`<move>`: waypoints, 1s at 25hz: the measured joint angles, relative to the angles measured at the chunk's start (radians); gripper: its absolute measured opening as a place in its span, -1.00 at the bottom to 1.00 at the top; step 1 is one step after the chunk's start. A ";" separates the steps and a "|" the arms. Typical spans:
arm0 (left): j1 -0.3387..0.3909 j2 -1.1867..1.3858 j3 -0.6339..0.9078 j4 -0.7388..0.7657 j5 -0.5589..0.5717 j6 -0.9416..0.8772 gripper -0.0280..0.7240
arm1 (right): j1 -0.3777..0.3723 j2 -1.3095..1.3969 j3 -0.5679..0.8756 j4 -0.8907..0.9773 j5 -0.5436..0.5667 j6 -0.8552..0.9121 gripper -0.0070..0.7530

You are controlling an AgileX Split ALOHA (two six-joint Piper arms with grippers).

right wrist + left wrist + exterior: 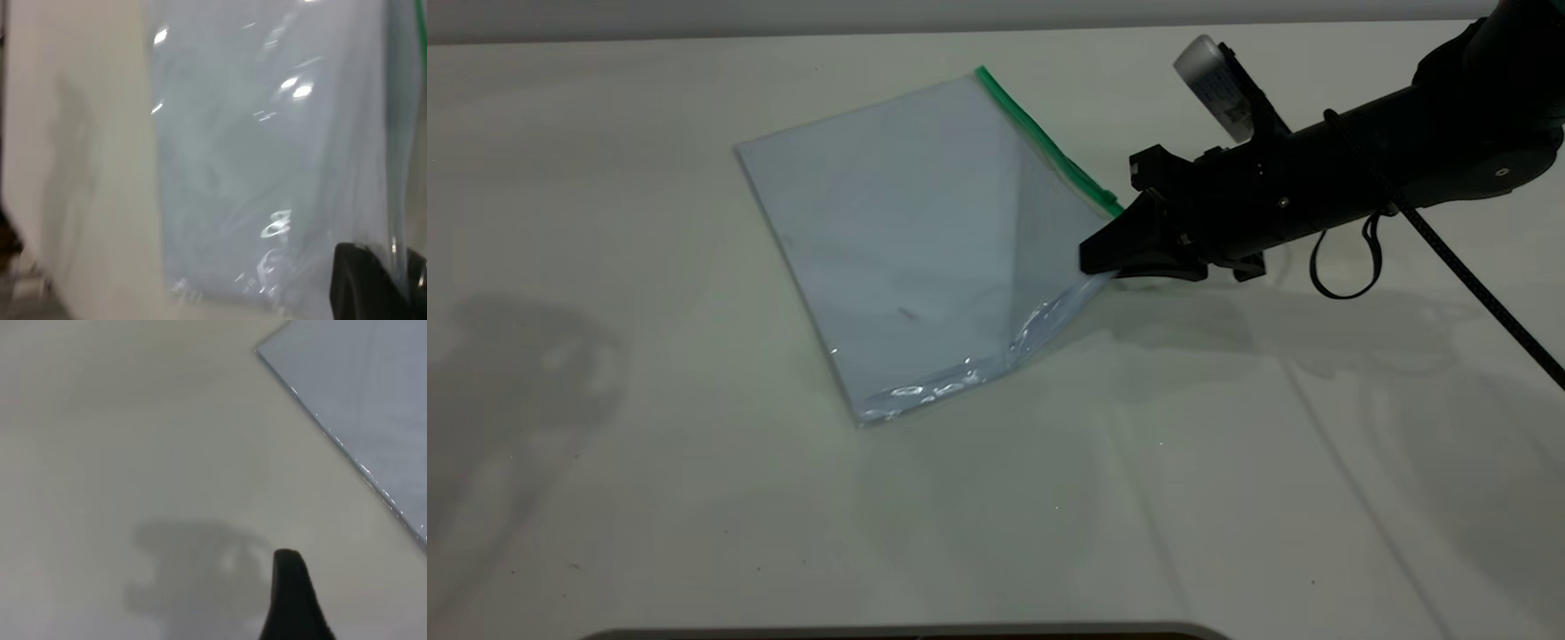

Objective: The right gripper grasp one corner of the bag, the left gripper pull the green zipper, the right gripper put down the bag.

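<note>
The green zipper [1046,140] runs at a slant toward my right gripper, so next my right gripper lifts the corner of the bag and turns the zipper's other end toward my left gripper before my left gripper pulls the zipper.
The bag [907,231] is a clear pouch with white sheets, lying at the table's middle with its right side lifted. The green zipper [1040,138] runs along its far right edge, with a small slider tab [1110,203] close to the claw. My right gripper [1096,260] is shut on the corner at the green strip's near end and holds it above the table. The right wrist view shows the bag [267,153] stretched away from the gripper [400,273]. My left gripper [293,593] shows only partly, over bare table, apart from the bag's edge [347,447].
The white table [694,498] surrounds the bag. The right arm's black braided cable [1458,267] hangs at the right. A dark edge [907,633] lies along the table's front.
</note>
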 joint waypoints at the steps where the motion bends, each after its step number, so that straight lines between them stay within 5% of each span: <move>1: 0.000 0.000 0.000 0.000 -0.001 0.005 0.54 | 0.000 -0.003 -0.002 -0.059 0.028 0.008 -0.89; 6: 0.000 0.021 -0.001 0.000 -0.020 0.016 0.54 | 0.000 -0.044 -0.003 -0.509 0.100 0.191 -0.89; 11: -0.057 0.091 -0.005 0.001 -0.055 0.035 0.54 | 0.000 -0.146 -0.031 -0.819 -0.061 0.405 -0.89; 15: -0.142 0.184 -0.062 0.000 -0.082 0.044 0.54 | 0.003 -0.239 -0.118 -0.855 -0.156 0.448 -0.89; 25: -0.325 0.563 -0.480 0.000 -0.064 0.150 0.54 | 0.120 -0.330 -0.223 -0.831 -0.155 0.456 -0.89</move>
